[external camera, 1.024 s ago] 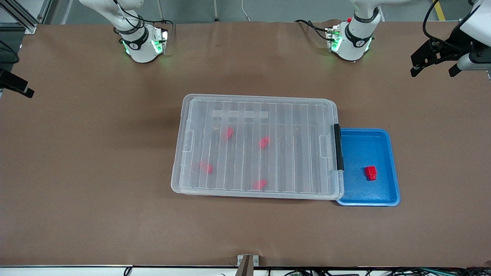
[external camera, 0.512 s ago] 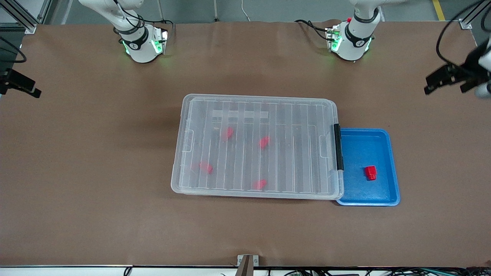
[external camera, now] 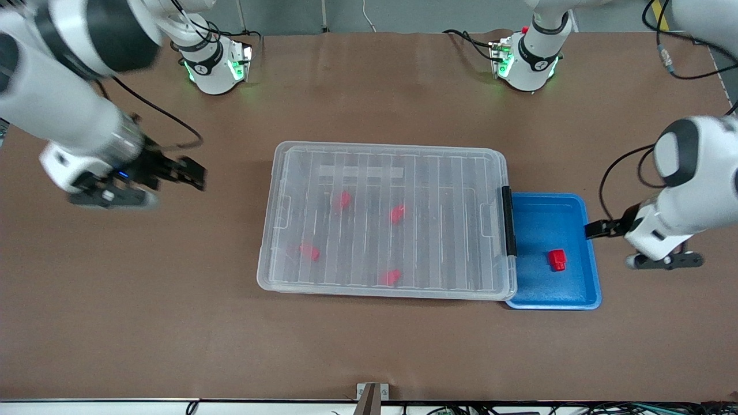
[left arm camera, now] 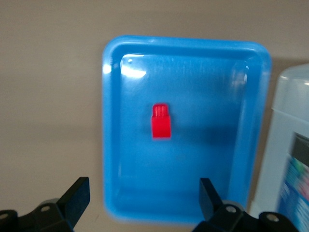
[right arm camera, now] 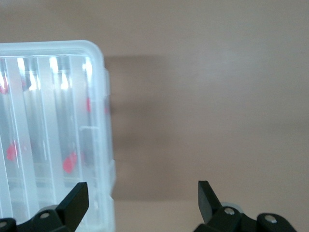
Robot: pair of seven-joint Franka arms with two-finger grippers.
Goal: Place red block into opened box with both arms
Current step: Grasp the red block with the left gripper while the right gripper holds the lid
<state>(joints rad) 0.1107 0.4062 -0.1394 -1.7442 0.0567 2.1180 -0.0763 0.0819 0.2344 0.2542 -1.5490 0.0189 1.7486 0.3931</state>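
Observation:
The block lies clear [external camera: 557, 260] of the tray's sides and is square to the open fingers, so my left gripper should keep going down toward the red block and close on its sides.
The red block [external camera: 557, 259] [left arm camera: 161, 122] lies alone in the blue tray [external camera: 553, 304] [left arm camera: 112, 145]. The tray lies just off the latch end of the box [external camera: 438, 173] [right arm camera: 48, 121]. The box's ribbed clear lid lies shut on it, black latch [external camera: 507, 222] toward the left arm's end. My left gripper [external camera: 602, 229] [left arm camera: 142, 188] hangs open and empty over the tray's outer edge. My right gripper [external camera: 189, 173] [right arm camera: 142, 189] hangs open and empty over bare table, off the box's end toward the right arm.
Several more red pieces [external camera: 344, 199] show through the box's lid. Both arm bases [external camera: 213, 63] [external camera: 527, 60] stand along the table edge farthest from the front camera. Brown table [external camera: 369, 346] surrounds the box and tray.
Both arms have swung in from the table's ends: the left gripper came down to the tray's edge, the right gripper toward the box. Box, tray and block have not moved.

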